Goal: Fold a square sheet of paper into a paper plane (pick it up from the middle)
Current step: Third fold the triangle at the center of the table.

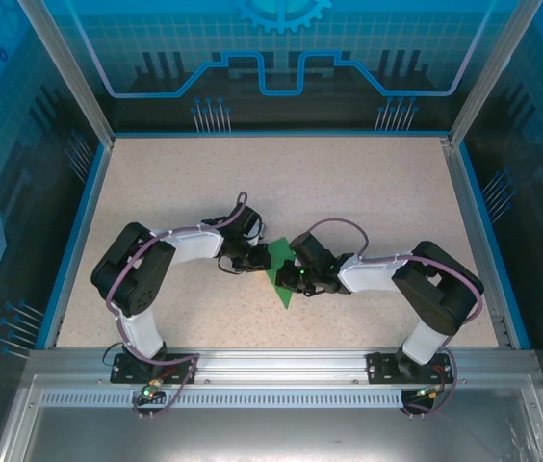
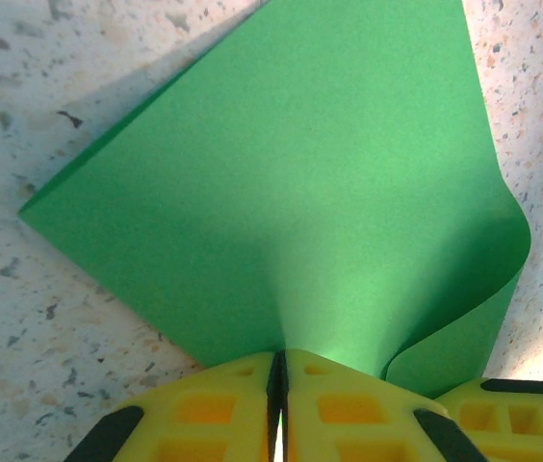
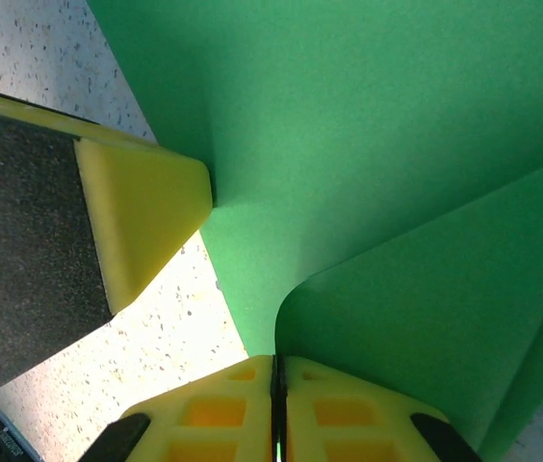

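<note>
The flap is curling up from its corner in my right gripper's tips [image 3: 285, 337]. Next, my right gripper opens and then pushes the flap flat [image 3: 397, 337] with its fingers closed.
The square sheet of paper [image 1: 279, 285] is bright green and sits mid-table between the two arms, bent rather than flat. My left gripper [image 1: 260, 260] is shut on one edge of it; in the left wrist view the sheet [image 2: 300, 173] fans out from the closed tips of that gripper [image 2: 278, 358], and its right side curls over. My right gripper [image 1: 297, 276] is shut by the same edge, on the corner of a folded-over flap of the sheet [image 3: 426, 289]. A left-gripper finger [image 3: 146, 207] touches the paper. The paper is only partly folded.
The speckled beige tabletop [image 1: 368, 202] is ringed by a blue border and metal posts. Both arm bases are bolted to the aluminium rail [image 1: 281, 366] at the near edge. There is open tabletop behind and to both sides of the paper.
</note>
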Available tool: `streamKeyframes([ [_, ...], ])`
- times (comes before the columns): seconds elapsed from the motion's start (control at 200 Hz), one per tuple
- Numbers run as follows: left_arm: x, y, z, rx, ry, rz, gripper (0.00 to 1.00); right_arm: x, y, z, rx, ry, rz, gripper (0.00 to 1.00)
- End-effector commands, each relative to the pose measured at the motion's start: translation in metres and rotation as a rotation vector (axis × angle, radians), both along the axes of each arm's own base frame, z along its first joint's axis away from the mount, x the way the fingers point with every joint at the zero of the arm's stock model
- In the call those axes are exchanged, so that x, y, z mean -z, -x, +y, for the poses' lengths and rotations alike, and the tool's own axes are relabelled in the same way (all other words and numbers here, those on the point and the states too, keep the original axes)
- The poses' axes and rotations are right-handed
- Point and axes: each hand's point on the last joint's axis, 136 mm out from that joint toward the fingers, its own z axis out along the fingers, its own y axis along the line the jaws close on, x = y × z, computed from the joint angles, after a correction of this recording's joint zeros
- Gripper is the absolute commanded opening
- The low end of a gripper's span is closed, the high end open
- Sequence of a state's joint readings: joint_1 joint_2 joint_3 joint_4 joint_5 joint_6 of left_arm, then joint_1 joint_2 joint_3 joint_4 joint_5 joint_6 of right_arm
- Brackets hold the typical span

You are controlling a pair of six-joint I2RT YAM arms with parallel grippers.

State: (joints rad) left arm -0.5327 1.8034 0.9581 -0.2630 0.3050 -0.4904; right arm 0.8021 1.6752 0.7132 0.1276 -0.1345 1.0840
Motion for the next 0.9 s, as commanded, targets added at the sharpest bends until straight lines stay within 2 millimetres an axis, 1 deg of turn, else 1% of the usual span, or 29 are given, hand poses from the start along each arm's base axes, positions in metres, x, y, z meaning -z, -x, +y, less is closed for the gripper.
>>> streamKeyframes([
  [0.0, 0.034, 0.028, 0.026, -0.002, -0.114, 0.108, 0.12, 0.0, -0.009, -0.008, 0.05, 0.021, -0.007, 0.1],
  [0.56, 0.034, 0.029, 0.026, -0.001, -0.111, 0.112, 0.12, 0.006, -0.01, -0.008, 0.049, 0.04, 0.003, 0.12],
  [0.74, 0.035, 0.03, 0.026, 0.0, -0.113, 0.116, 0.12, 0.014, -0.008, -0.008, 0.045, 0.049, 0.021, 0.16],
  [0.895, 0.036, 0.031, 0.027, 0.003, -0.112, 0.119, 0.12, 0.015, -0.007, -0.011, 0.051, 0.06, 0.024, 0.2],
])
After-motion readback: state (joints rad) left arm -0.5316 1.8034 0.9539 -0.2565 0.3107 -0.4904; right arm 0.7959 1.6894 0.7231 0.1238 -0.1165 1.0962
